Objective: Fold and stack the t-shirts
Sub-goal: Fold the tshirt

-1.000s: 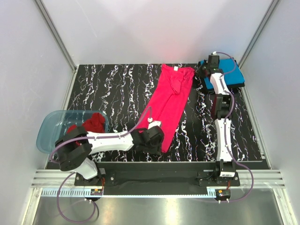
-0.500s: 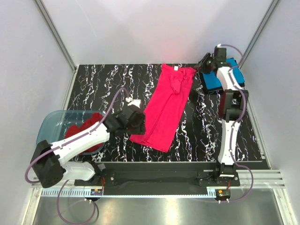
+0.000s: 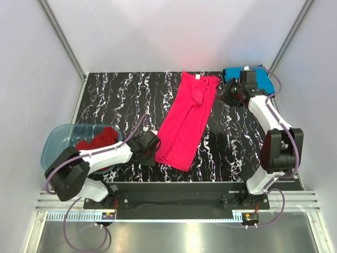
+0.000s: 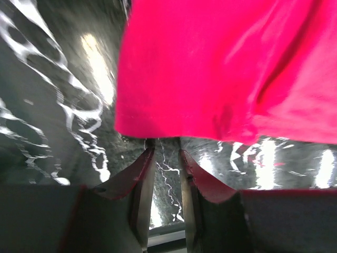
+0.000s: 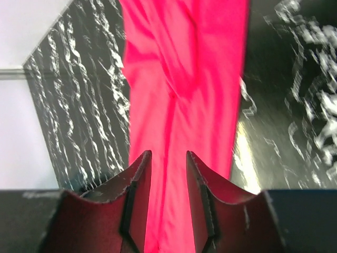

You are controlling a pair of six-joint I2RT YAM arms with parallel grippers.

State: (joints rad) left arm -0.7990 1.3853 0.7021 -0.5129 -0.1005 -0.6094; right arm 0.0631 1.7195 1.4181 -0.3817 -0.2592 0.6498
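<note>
The pink-red t-shirt point(image 3: 184, 124) lies at a slant from collar to hem, so the robot's right gripper should move to the t-shirt's edge point(image 3: 194, 151) near the hem and help the left gripper make the t-shirt straight.
The bright pink-red t-shirt point(image 3: 185, 118) lies folded lengthwise in a long diagonal strip on the black marbled table. My left gripper point(image 3: 154, 146) is open and empty, low at the shirt's near left corner; in the left wrist view the hem point(image 4: 221, 74) sits just ahead of the gripper point(image 4: 166, 154). My right gripper point(image 3: 226, 90) is open and empty beside the shirt's far right edge; in the right wrist view the shirt point(image 5: 184, 79) lies below the gripper point(image 5: 167, 155). The folded bright blue t-shirt point(image 3: 263, 80) lies at the back right. The darker red t-shirt point(image 3: 99, 141) is in the tub. A black shirt is under the blue one, its edges showing.
The translucent blue-grey tub point(image 3: 55, 142) stands at the table's near left edge, close to my left arm. White walls and metal rails enclose the table on three sides. My right arm reaches along the right side, over part of the blue shirt.
My left gripper went from the shirt's near right corner round to its near left corner, and that corner shifted right. My right gripper came off the blue shirt toward the pink-red shirt's far right edge.
</note>
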